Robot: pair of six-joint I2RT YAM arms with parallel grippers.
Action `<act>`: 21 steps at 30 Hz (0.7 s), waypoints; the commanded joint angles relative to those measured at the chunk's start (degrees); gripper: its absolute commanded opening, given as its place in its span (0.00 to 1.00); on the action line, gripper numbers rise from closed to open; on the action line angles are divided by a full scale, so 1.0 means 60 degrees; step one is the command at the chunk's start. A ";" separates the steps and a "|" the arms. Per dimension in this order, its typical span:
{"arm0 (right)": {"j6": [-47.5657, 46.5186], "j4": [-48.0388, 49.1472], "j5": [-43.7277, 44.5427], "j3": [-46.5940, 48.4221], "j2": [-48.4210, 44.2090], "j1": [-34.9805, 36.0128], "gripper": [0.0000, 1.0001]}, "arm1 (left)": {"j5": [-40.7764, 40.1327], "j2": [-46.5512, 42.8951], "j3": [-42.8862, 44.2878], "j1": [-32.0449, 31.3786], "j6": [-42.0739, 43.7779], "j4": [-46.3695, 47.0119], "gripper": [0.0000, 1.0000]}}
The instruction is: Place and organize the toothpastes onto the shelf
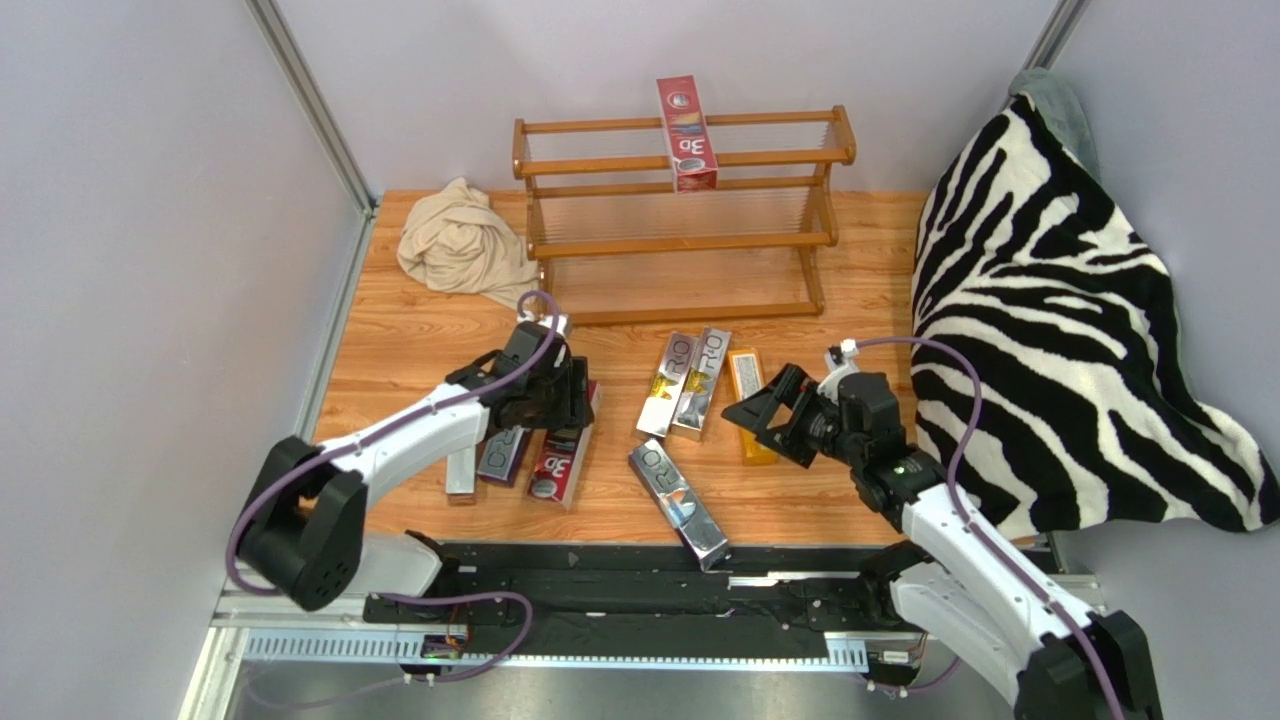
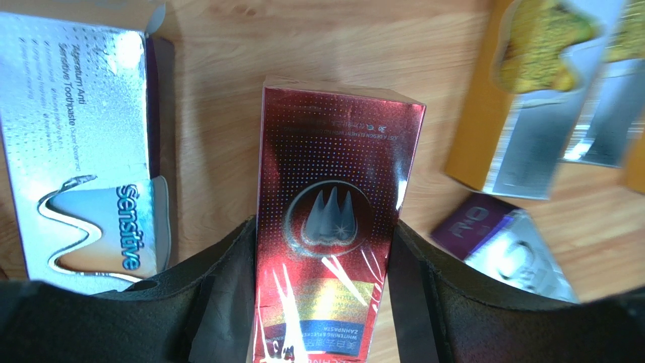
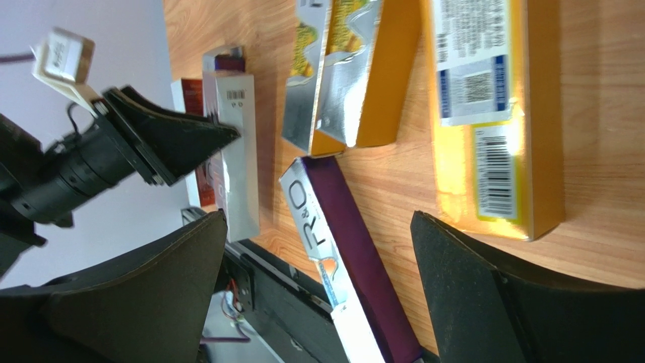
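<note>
My left gripper is holding the red carton's far half (image 2: 331, 155) from above. Next, my right gripper grips the red carton's near end (image 1: 555, 479) while my left gripper takes hold again from the carton's side.
One red toothpaste carton (image 1: 687, 132) lies across the top tier of the wooden shelf (image 1: 676, 240). My left gripper (image 1: 549, 398) (image 2: 324, 227) is shut on another red carton (image 1: 559, 465) (image 2: 333, 189), a finger on each long side. I cannot tell whether that carton is off the wood. Silver cartons (image 1: 504, 450) (image 2: 76, 136) lie just to its left. My right gripper (image 1: 759, 417) (image 3: 318, 219) stands open above the table, holding nothing. It is between the orange carton (image 1: 747, 375) (image 3: 492, 113) and a silver and purple carton (image 1: 684, 503) (image 3: 341, 227). Two silver cartons (image 1: 684, 383) lie mid-table.
A crumpled beige cloth (image 1: 463, 240) lies left of the shelf. A zebra-striped blanket (image 1: 1067, 330) covers the table's right side. The black mounting rail (image 1: 631, 578) runs along the near edge, and the silver and purple carton overhangs it. Grey walls close in the left and back.
</note>
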 commanded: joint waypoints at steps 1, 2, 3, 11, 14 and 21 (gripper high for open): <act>-0.0841 -0.0908 0.1288 0.0962 -0.1052 0.1011 0.97 | 0.0580 -0.1589 0.0464 0.0029 -0.0738 -0.0040 0.43; -0.0826 -0.0923 0.1509 0.1006 -0.1170 0.1231 0.97 | 0.0638 -0.1765 0.0567 0.0029 -0.0928 -0.0143 0.43; -0.0812 -0.0822 0.1816 0.1050 -0.1273 0.1668 0.97 | 0.0813 -0.2057 0.0669 0.0029 -0.1046 -0.0216 0.43; -0.0241 0.0745 0.2858 0.1328 -0.0093 0.4319 0.97 | 0.0830 -0.3040 0.1358 -0.0278 -0.1648 -0.0700 0.43; -0.0006 0.1638 0.3151 0.1664 0.0671 0.5271 0.97 | 0.0873 -0.3100 0.1403 -0.0352 -0.1751 -0.0774 0.43; 0.0096 0.2708 0.3781 0.2734 0.2460 0.6462 0.96 | 0.0654 -0.3407 0.1286 -0.0557 -0.1941 -0.0920 0.41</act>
